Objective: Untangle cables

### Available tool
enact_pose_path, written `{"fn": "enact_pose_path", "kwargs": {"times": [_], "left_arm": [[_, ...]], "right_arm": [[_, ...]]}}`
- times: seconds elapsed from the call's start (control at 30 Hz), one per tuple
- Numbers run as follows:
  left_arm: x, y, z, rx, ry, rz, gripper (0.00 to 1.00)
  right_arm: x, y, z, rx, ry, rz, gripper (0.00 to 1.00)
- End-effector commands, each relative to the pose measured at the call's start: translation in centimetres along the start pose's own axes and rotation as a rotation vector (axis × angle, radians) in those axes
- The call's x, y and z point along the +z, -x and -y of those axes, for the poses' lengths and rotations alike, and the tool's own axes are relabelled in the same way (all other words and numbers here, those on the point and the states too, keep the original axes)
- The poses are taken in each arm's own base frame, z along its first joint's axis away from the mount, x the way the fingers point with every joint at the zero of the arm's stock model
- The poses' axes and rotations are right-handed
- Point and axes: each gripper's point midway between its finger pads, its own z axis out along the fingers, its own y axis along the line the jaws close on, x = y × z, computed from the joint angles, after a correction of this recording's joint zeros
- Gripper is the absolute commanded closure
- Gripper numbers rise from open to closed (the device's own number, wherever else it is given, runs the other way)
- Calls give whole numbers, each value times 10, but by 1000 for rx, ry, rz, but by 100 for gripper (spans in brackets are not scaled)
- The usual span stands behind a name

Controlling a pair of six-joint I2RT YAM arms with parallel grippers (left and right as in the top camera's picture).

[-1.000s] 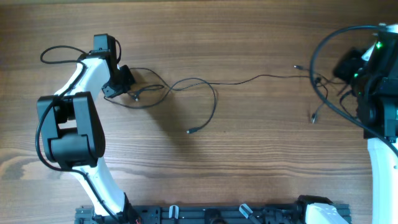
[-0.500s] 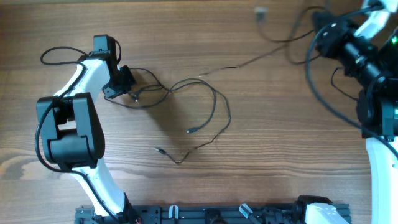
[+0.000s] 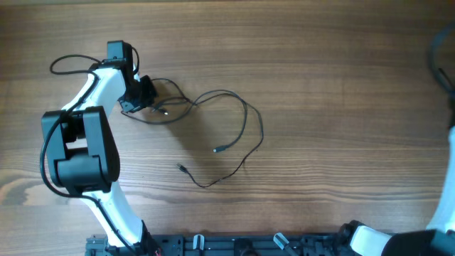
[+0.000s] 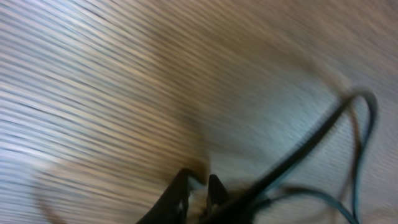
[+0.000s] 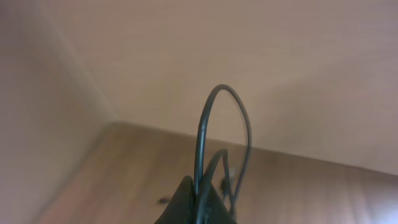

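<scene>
My right gripper should put its cable aside and then pull out the cable whose plug lies near the centre, since the cables cross (image 3: 190,103) beside my left gripper.
Thin black cables (image 3: 261,135) lie on the wooden table (image 3: 320,85) in loose loops. One plug end (image 3: 217,150) lies near the centre and another (image 3: 180,167) lies below it. The strands meet in a small tangle (image 3: 163,108) at my left gripper (image 3: 146,99). The left wrist view is blurred; the left fingers (image 4: 200,185) are nearly together with a black cable (image 4: 311,140) beside them. My right gripper (image 5: 200,190) is out of the overhead view. It is raised and shut on a black cable (image 5: 202,124) that arches above it.
The left arm's thicker black cable (image 3: 67,60) loops at the far left. Part of the right arm (image 3: 444,206) shows at the right edge. A black rail (image 3: 242,245) runs along the front edge.
My right arm has swung up and out of the overhead view, taking a cable with it. A freed strand has dropped into a loop at the table's centre. The left arm has stayed put.
</scene>
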Motion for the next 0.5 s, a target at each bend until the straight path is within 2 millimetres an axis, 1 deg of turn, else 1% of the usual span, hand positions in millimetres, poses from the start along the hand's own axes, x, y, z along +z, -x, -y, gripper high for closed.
{"fn": "enact_pose_path", "kwargs": {"times": [0.0, 0.03, 0.07, 0.1, 0.13, 0.17, 0.2, 0.23, 0.27, 0.3, 0.33, 0.37, 0.4, 0.43, 0.47], "left_arm": [[-42, -4, 32, 74, -158, 32, 84], [-59, -2, 37, 81, -177, 62, 83], [-75, -2, 40, 88, -187, 90, 83], [-88, -3, 42, 96, -196, 109, 82], [-96, -5, 44, 101, -200, 119, 82], [-106, -9, 47, 110, -205, 126, 81], [-112, -13, 49, 117, -207, 126, 81], [-117, -18, 53, 128, -210, 123, 80], [-121, -26, 59, 146, -219, 115, 76], [-125, -32, 68, 165, -239, 106, 71], [-127, -37, 74, 181, -257, 101, 70], [-130, -41, 83, 201, -277, 99, 66], [-134, -46, 92, 229, -289, 107, 47], [-137, -49, 99, 248, -298, 116, 30], [-142, -52, 106, 271, -312, 130, 11]], "right_arm": [[48, -9, 46, 10, -65, -79, 96], [64, -20, 53, 4, -37, -130, 96], [80, -37, 49, -29, 42, -200, 96], [96, -58, 44, -72, 118, -271, 95], [105, -72, 40, -99, 155, -308, 92], [121, -93, 41, -128, 168, -352, 84], [132, -109, 42, -145, 157, -378, 77], [143, -128, 45, -175, 152, -413, 74], [155, -153, 49, -205, 142, -465, 70], [161, -170, 52, -211, 133, -499, 63], [166, -183, 54, -216, 126, -526, 53], [170, -197, 57, -222, 118, -558, 40], [171, -208, 60, -227, 111, -586, 21], [170, -213, 61, -229, 108, -601, 3], [168, -211, 59, -218, 116, -603, 0]]}}
